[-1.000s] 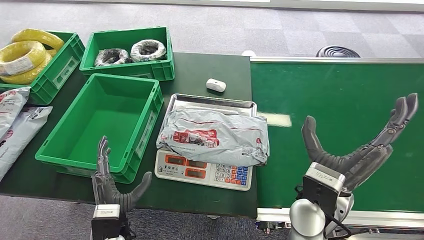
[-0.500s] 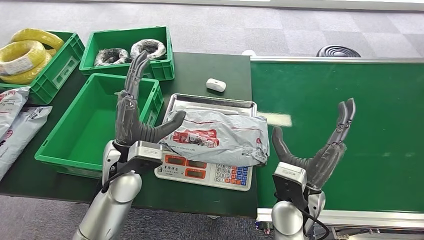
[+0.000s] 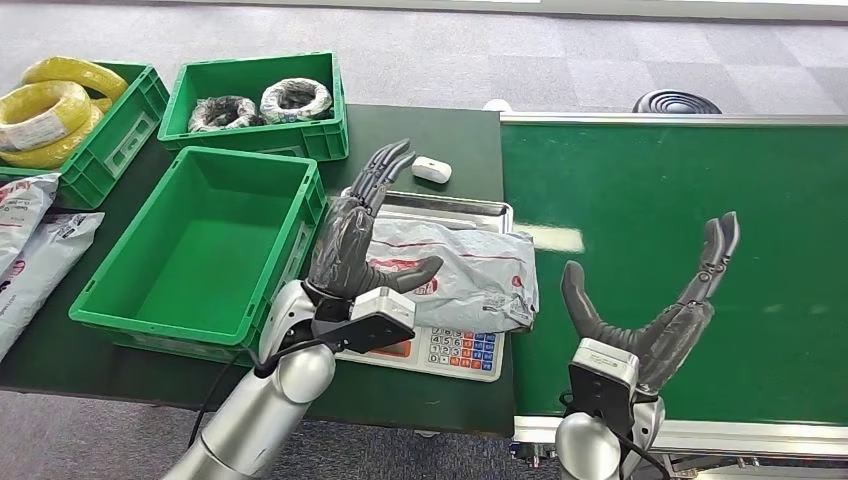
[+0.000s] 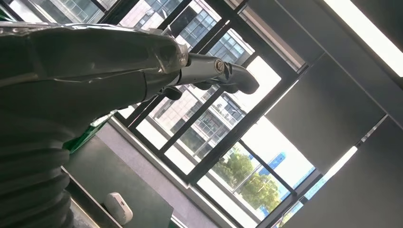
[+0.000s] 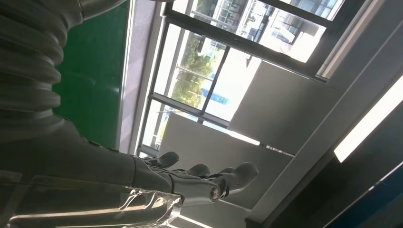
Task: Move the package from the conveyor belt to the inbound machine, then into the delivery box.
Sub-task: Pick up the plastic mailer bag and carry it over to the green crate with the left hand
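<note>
The grey plastic package (image 3: 452,268) lies stretched out long with loose wrinkles (image 3: 490,278), so its gripped end will gather into folds and the rest will trail behind when the robot carries it.
A grey plastic package (image 3: 470,275) with red print lies on the steel tray of the weighing scale (image 3: 440,350). My left hand (image 3: 358,235) is raised over the package's left end, fingers spread and pointing up, holding nothing; the left wrist view shows its fingers (image 4: 209,71) against windows. My right hand (image 3: 655,305) hovers over the near edge of the green conveyor belt (image 3: 680,190), right of the package, fingers apart and empty. The right wrist view shows its fingers (image 5: 204,178) against a ceiling. An empty green box (image 3: 200,250) stands left of the scale.
A small white device (image 3: 431,170) lies behind the scale. At the back left, one green crate (image 3: 258,105) holds dark cable coils and another (image 3: 110,140) holds yellow coils (image 3: 45,115). More grey packages (image 3: 30,250) lie at the far left edge.
My left hand has swung right from above the empty box's rim to over the package's left end. My right hand has shifted slightly and stayed open. The package has not moved.
</note>
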Motion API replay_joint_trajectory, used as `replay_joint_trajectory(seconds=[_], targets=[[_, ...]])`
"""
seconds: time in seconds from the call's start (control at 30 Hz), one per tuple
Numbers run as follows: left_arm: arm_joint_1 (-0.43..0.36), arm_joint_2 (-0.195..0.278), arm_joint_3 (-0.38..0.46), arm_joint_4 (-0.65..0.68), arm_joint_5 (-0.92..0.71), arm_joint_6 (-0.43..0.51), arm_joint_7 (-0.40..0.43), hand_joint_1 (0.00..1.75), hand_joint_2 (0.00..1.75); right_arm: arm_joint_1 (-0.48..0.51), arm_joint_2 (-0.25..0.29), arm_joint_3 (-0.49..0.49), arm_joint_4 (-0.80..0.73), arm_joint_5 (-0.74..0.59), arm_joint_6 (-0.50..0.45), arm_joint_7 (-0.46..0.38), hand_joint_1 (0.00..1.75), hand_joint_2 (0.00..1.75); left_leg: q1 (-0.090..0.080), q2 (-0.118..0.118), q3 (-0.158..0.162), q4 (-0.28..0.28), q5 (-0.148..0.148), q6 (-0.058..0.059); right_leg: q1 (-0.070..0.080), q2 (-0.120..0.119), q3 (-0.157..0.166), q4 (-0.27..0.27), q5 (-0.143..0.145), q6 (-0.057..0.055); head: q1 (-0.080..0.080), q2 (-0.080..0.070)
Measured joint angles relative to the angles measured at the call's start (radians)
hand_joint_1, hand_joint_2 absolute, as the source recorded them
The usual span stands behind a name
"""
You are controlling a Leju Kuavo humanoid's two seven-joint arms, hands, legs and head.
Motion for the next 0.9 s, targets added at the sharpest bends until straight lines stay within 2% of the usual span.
replay_joint_trajectory(seconds=[0.2, 0.5, 0.9], targets=[[0.011, -0.014, -0.016, 0.12, 0.01, -0.003, -0.029, 0.0, 1.75, 0.016, 0.0, -0.014, -0.036, 0.007, 0.0, 0.017, 0.0, 1.75, 0.0, 0.0, 0.0, 0.0, 0.0, 0.0, 0.0, 0.0, 0.0, 0.0, 0.0, 0.0, 0.0, 0.0], [0.062, -0.025, -0.022, 0.316, 0.057, -0.004, -0.067, 0.0, 1.75, 0.025, 0.0, -0.033, -0.058, -0.013, 0.0, -0.009, 0.0, 1.75, 0.0, 0.0, 0.0, 0.0, 0.0, 0.0, 0.0, 0.0, 0.0, 0.0, 0.0, 0.0, 0.0, 0.0], [0.113, -0.024, 0.035, 0.472, 0.094, 0.045, -0.089, 0.0, 1.75, 0.03, 0.0, -0.034, -0.075, -0.026, 0.0, -0.018, 0.0, 1.75, 0.0, 0.0, 0.0, 0.0, 0.0, 0.0, 0.0, 0.0, 0.0, 0.0, 0.0, 0.0, 0.0, 0.0]])
